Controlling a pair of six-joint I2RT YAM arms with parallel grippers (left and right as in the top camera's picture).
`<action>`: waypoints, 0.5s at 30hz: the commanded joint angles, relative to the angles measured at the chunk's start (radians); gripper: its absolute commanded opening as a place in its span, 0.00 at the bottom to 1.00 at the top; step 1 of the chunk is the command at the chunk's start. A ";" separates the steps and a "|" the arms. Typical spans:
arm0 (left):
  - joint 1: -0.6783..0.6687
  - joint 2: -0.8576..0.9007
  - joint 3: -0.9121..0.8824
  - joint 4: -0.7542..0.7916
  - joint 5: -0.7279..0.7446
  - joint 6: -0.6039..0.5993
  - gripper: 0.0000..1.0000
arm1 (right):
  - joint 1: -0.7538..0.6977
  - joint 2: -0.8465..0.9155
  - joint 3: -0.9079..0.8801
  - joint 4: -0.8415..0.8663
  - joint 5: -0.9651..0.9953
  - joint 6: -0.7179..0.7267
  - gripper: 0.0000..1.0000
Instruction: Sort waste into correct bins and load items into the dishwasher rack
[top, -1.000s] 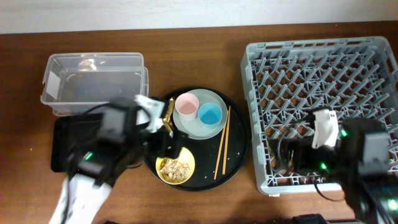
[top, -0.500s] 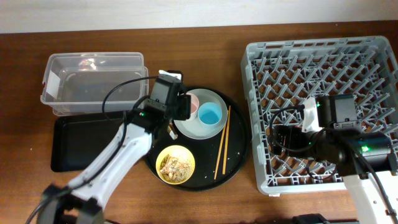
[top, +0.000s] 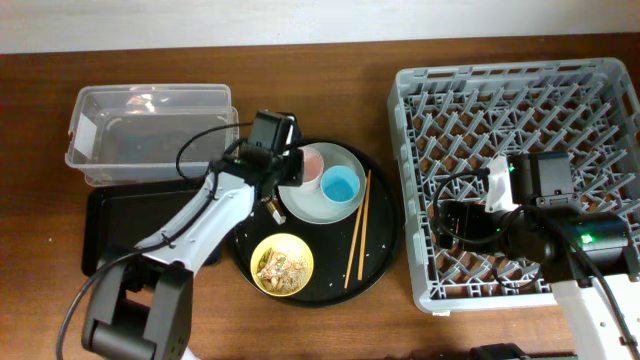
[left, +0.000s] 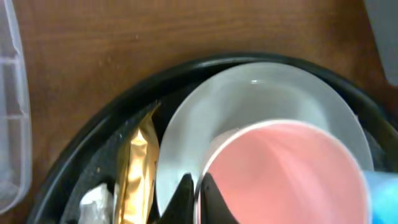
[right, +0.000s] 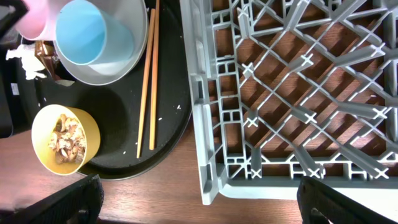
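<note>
The pink cup (top: 312, 164) is held by its rim in my left gripper, and the dishwasher rack (top: 475, 125) is on my right arm's side, so next I pass the cup to my right gripper for loading.
My left gripper (left: 199, 190) is shut on the near rim of the pink cup (left: 286, 168), one finger inside and one outside. That pink cup (top: 308, 165) stands on the pale plate (top: 345, 207) beside the light-blue cup (top: 339, 183). A gold wrapper (left: 138, 168) and a white tissue (left: 96, 200) lie left of the plate. The yellow bowl (top: 282, 264) holds tan food scraps (right: 65, 140). Brown chopsticks (top: 357, 230) lie on the tray's right side. My right gripper (right: 199, 214) hangs open above the near-left corner of the grey dishwasher rack (top: 520, 150).
Plate, bowl and chopsticks all rest on a large round black tray (top: 385, 245). The clear plastic tub (top: 150, 130) stands at the back left, with the shallow black rectangular tray (top: 125, 230) in front of it. The rack fills the right side of the table.
My left gripper swung from near the yellow bowl up to the pink cup and closed on its rim. The right arm shifted slightly early on, then stayed still and open.
</note>
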 joint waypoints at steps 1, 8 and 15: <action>0.018 -0.042 0.138 -0.119 -0.041 0.004 0.01 | -0.006 0.005 0.003 -0.003 -0.007 0.006 0.98; 0.121 -0.232 0.333 -0.560 0.474 0.009 0.00 | -0.006 -0.004 0.018 0.010 -0.176 -0.097 0.99; 0.161 -0.238 0.333 -0.522 1.533 0.176 0.01 | -0.005 -0.051 0.230 0.167 -0.775 -0.279 0.99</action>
